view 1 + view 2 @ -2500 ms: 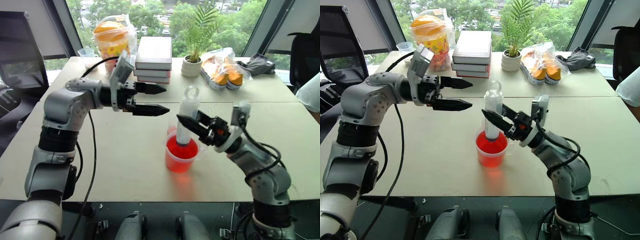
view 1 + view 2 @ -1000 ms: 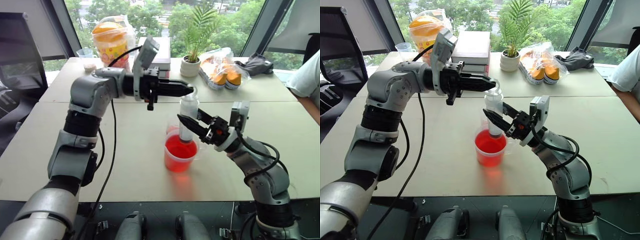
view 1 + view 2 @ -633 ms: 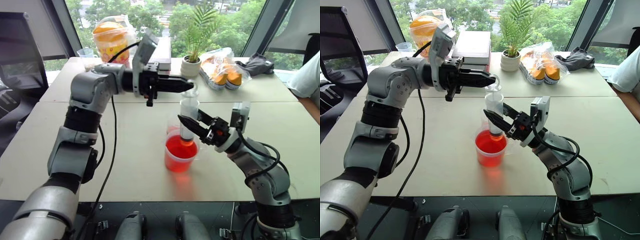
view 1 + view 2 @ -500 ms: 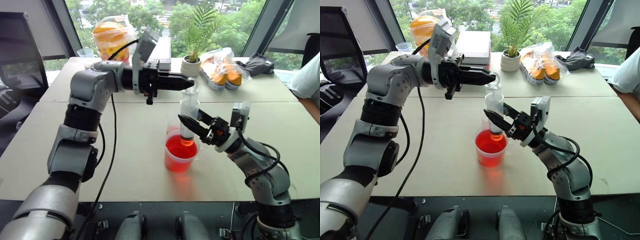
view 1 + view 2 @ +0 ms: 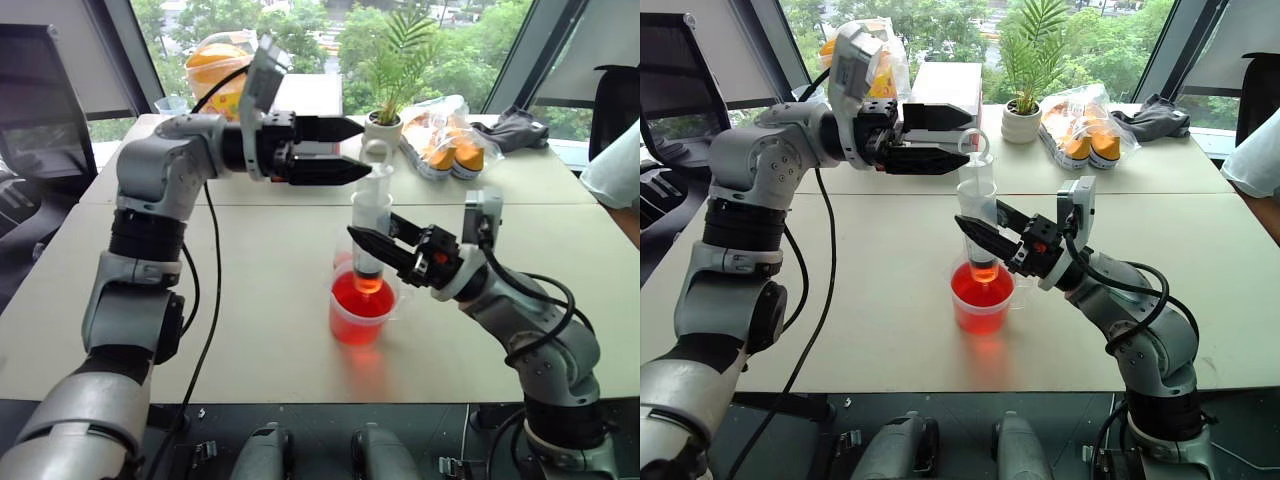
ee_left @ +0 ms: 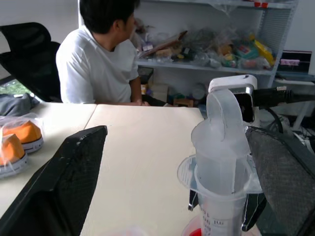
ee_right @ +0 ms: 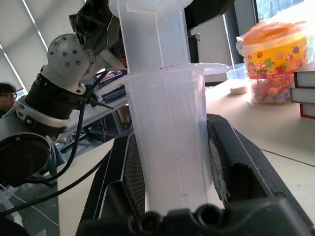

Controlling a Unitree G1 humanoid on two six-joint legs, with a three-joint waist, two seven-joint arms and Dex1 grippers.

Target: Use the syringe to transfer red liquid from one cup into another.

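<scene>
My right gripper has the syringe's red liquid over the wider cup, so it should move it over the slimmer cup before my left gripper pushes the plunger.
The syringe stands upright over the wider cup. My right gripper is shut on its barrel. Red liquid fills the lower part of that cup, and a little shows at the syringe's bottom end. The plunger's ring sticks up between the fingertips of my open left gripper; neither finger touches it in the left wrist view, where the ring is off to one side. The slimmer, pink-tinted cup is mostly hidden behind the wider one.
At the table's far side stand a stack of books, a potted plant, a candy jar, a bag of orange items and a small clear cup. A person's sleeve shows at the right edge.
My left gripper, shut on the plunger's ring before, has opened and shifted slightly left. The plunger stands drawn up, and the right gripper has lifted the syringe a little.
</scene>
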